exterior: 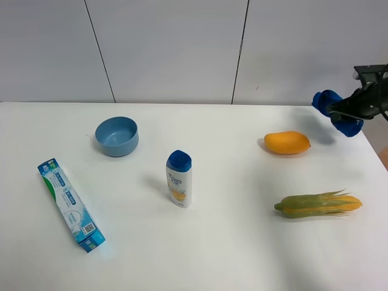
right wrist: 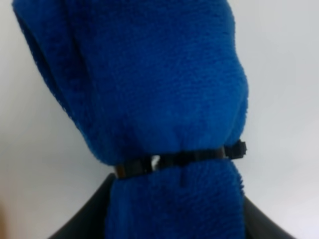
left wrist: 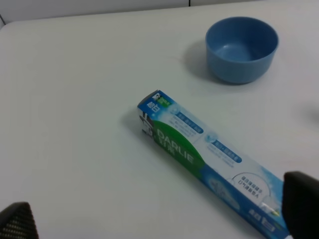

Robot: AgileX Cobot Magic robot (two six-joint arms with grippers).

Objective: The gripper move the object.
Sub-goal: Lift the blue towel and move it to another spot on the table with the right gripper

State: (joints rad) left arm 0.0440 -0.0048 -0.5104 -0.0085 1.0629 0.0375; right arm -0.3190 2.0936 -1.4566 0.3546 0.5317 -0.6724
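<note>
I should go on lowering my right gripper, since the blue towel (exterior: 326, 100) hangs over clear table (exterior: 329, 137) beside the orange mango. I should go on until the towel rests there, then let go.
A white shampoo bottle with a blue cap (exterior: 179, 179) stands upright mid-table. A blue bowl (exterior: 116, 136) sits back left, and it also shows in the left wrist view (left wrist: 241, 49). A blue-green toothpaste box (exterior: 70, 204) lies at the left, and the left wrist view (left wrist: 209, 154) shows it below the camera. My left gripper (left wrist: 159, 214) is open and empty above the box's near end. My right gripper (exterior: 338, 113), holding a rolled blue towel tied with a black band (right wrist: 149, 89), hangs above the table's back right corner, behind and to the right of an orange mango (exterior: 287, 142).
A corn cob in its green husk (exterior: 318, 204) lies at the right front. The white table (exterior: 230, 242) ends close to the right gripper at its right edge. A grey panelled wall (exterior: 182, 48) stands behind.
</note>
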